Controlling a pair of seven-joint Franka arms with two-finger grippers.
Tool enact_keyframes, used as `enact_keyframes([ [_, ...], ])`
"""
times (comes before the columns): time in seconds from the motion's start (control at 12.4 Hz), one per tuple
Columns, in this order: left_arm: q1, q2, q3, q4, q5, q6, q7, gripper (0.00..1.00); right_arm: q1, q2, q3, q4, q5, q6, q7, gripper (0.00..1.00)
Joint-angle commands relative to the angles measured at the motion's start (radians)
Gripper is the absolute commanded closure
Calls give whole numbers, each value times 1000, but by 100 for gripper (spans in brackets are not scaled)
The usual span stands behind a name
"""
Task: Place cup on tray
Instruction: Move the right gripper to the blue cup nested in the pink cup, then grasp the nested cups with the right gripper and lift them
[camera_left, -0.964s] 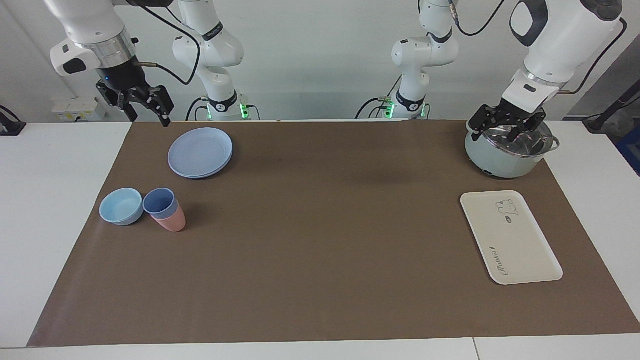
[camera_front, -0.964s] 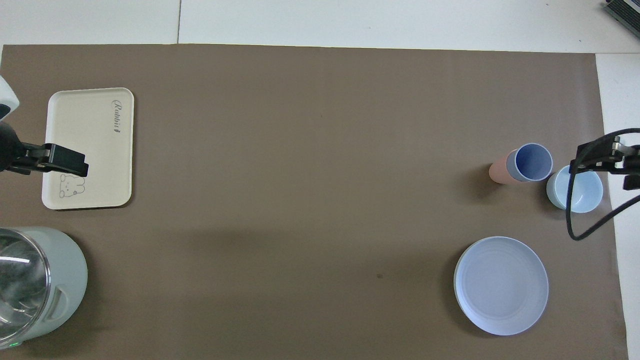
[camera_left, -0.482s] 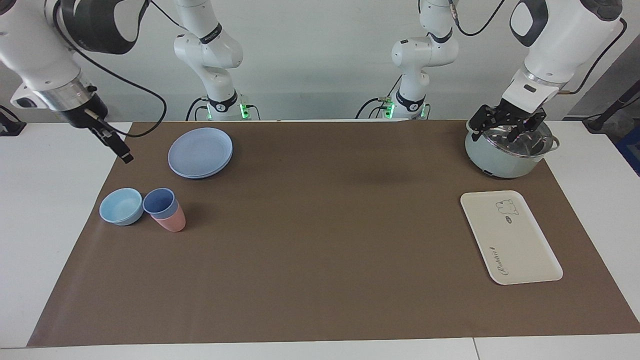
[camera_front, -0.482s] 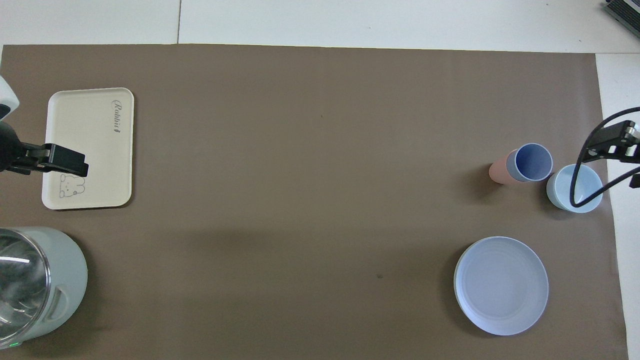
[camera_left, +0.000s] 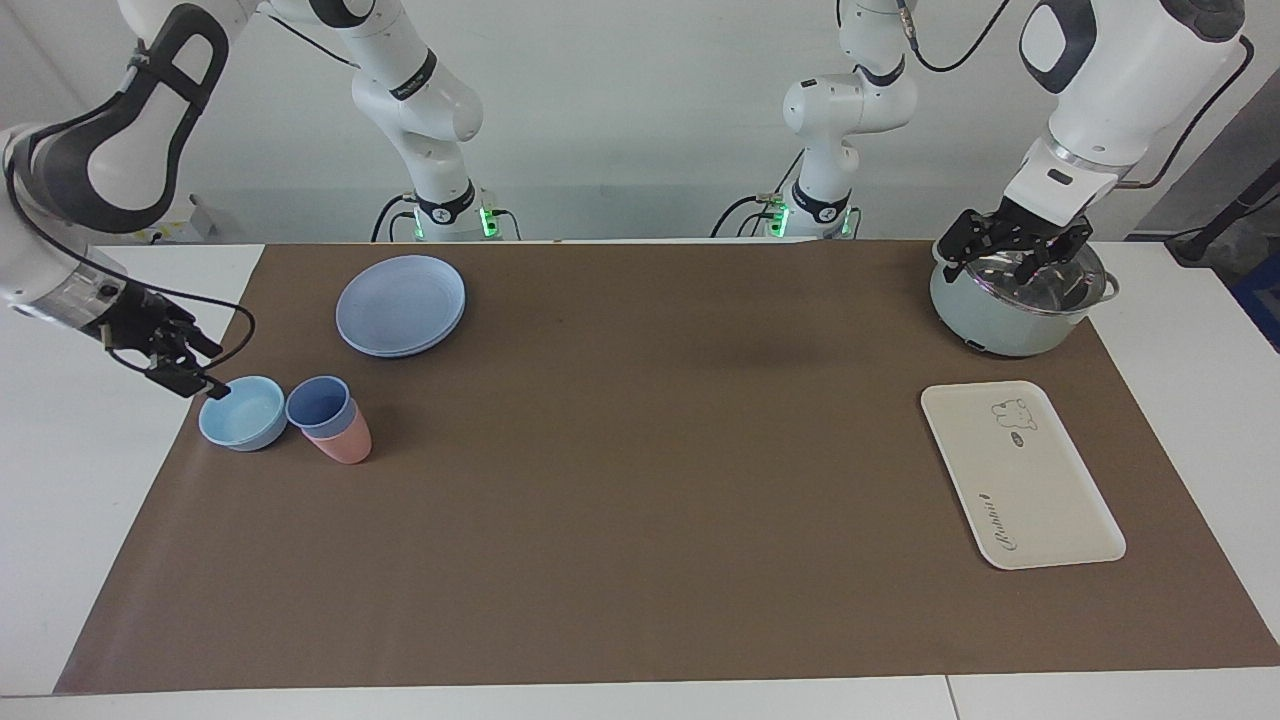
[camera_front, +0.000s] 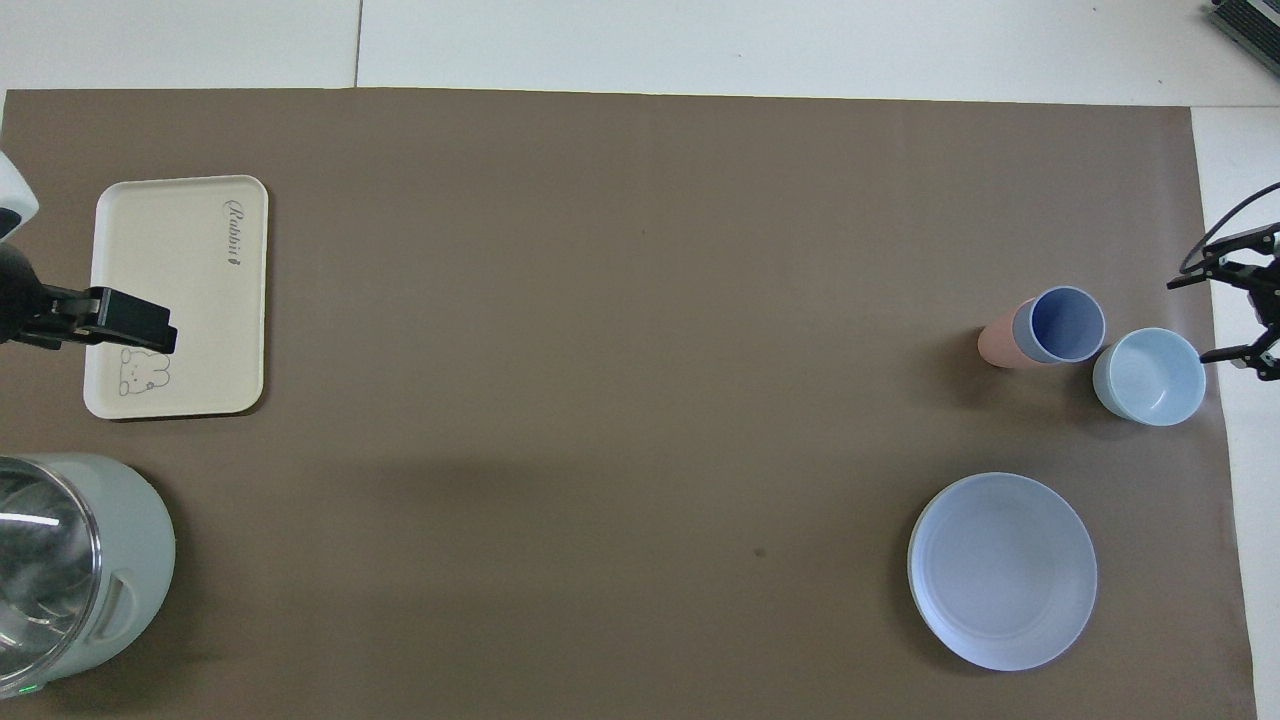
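The cup stack (camera_front: 1044, 330) is in front of my right gripper's open fingers, so I should keep moving over the light-blue bowl until the fingers are on both sides of the salmon-pink tumbler, and then close them.
The periwinkle-blue cup (camera_left: 320, 402) stands nested in a salmon-pink tumbler (camera_left: 347, 445) on the brown mat, toward the right arm's end of the table. It also shows in the overhead view (camera_front: 1068, 323). The cream tray (camera_left: 1040, 490) lies empty toward the left arm's end, and shows in the overhead view (camera_front: 170, 270). My right gripper (camera_left: 200, 368) is open and empty, low at the mat's edge beside the light-blue bowl (camera_left: 243, 412), which stands between it and the cup. My left gripper (camera_left: 1015, 262) is open and empty, and waits high over the end of the tray nearest the pot (camera_left: 1000, 325).
The light-blue bowl (camera_front: 1148, 377) touches the cup stack. Stacked round blue plates (camera_left: 400, 303) lie nearer to the robots than the cup. The pale-green pot (camera_front: 120, 540) with a clear glass lid stands nearer to the robots than the tray.
My right arm has swung outward and down, from high over the mat's corner near the plates to low beside the light-blue bowl. The left arm, the cup and the tray have not moved.
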Motion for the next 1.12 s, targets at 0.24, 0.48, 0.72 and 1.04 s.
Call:
enact_keyframes([
  [0.24, 14, -30, -6, -32, -12, 7, 11, 0, -31, 154, 11, 14, 134, 55, 117, 2],
  [0.48, 14, -30, -5, -32, -12, 7, 11, 0, -8, 167, 14, -27, 134, 44, 118, 0],
  [0.72, 14, -30, -5, -32, -12, 7, 11, 0, -3, 167, 18, -61, 175, 50, 118, 0],
  [1.04, 14, -30, -5, -32, -12, 7, 11, 0, -2, 164, 28, -110, 200, 65, 114, 0],
])
